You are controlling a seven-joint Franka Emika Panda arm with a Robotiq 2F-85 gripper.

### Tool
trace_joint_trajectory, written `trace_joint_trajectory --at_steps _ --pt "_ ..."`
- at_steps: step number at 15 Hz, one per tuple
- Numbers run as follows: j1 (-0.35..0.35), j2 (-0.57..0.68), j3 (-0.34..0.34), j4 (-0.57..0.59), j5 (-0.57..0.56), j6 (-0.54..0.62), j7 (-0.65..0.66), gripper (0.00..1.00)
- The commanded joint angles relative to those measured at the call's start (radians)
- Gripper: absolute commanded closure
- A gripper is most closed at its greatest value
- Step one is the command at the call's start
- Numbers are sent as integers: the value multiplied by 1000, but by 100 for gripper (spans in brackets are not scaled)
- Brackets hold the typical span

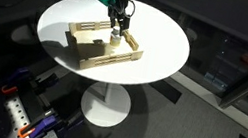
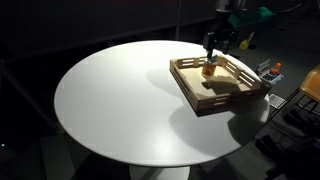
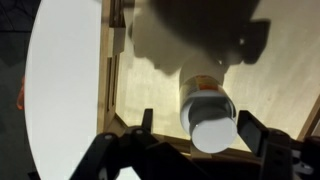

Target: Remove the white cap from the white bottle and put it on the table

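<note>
My gripper is open with the white cap off-centre inside it, nearer to one finger, but the cap is already between both fingers, so I should close it right here next, and the fingers will push the cap to the middle.
The white bottle stands upright inside a light wooden tray on the round white table. It has an orange band, and the white cap sits on its top. In the wrist view my gripper is open, with one finger on each side of the cap; the right finger is closer and neither touches it. In both exterior views the gripper hangs straight above the bottle, which stands near the tray's far side.
The tray lies on one side of the table, with its raised rim wide around the bottle. The table stands on a white pedestal. Dark equipment with cables is on the floor, and small items lie beyond the table edge.
</note>
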Motion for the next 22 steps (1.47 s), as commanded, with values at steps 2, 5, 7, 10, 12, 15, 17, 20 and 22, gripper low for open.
trace_joint_trajectory --at_steps 2,5,7,10,12,15,17,20,22 --pt "8 24 -6 39 -13 -7 17 37" --pt "10 23 -7 42 -15 -6 18 59" --pt "11 18 -8 43 -16 -5 19 65" --pt "12 5 -8 37 -18 -2 18 60" --pt "14 -5 -10 29 -21 -1 23 60" --pt "8 -11 -3 30 -1 -44 17 65" --pt "6 -10 -3 27 2 -57 20 65" --pt "7 -16 -7 7 -11 -15 24 60" --pt "9 -20 -9 -12 -20 29 24 55"
